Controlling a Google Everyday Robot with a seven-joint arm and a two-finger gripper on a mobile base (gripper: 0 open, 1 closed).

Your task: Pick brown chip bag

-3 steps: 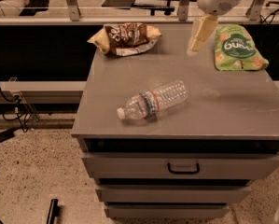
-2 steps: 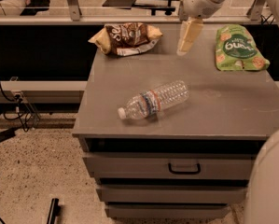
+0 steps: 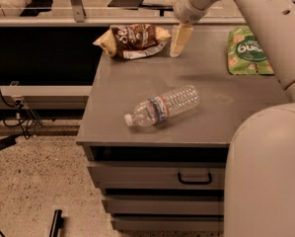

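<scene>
I expect the brown chip bag (image 3: pixel 134 40) to tip steeply when I lift it, with the other end hanging down, because my gripper (image 3: pixel 178 37) is next to one end of the bag.
The brown chip bag (image 3: pixel 135 39) lies at the far left corner of the grey cabinet top (image 3: pixel 137 90), dark brown with tan-yellow ends and white lettering. My gripper (image 3: pixel 178 42) hangs from the cream arm (image 3: pixel 245 14) just to the right of the bag, low over the far edge of the top, close to the bag's right end but apart from it. It holds nothing that I can see.
A clear water bottle (image 3: pixel 163 105) lies on its side in the middle of the top. A green snack bag (image 3: pixel 247 51) lies at the far right. My arm's large cream body (image 3: pixel 265 172) fills the lower right. Drawers (image 3: pixel 157 174) sit below the top.
My gripper has moved left along the far edge, from beside the green snack bag to just right of the brown chip bag. The bags and the bottle have not moved.
</scene>
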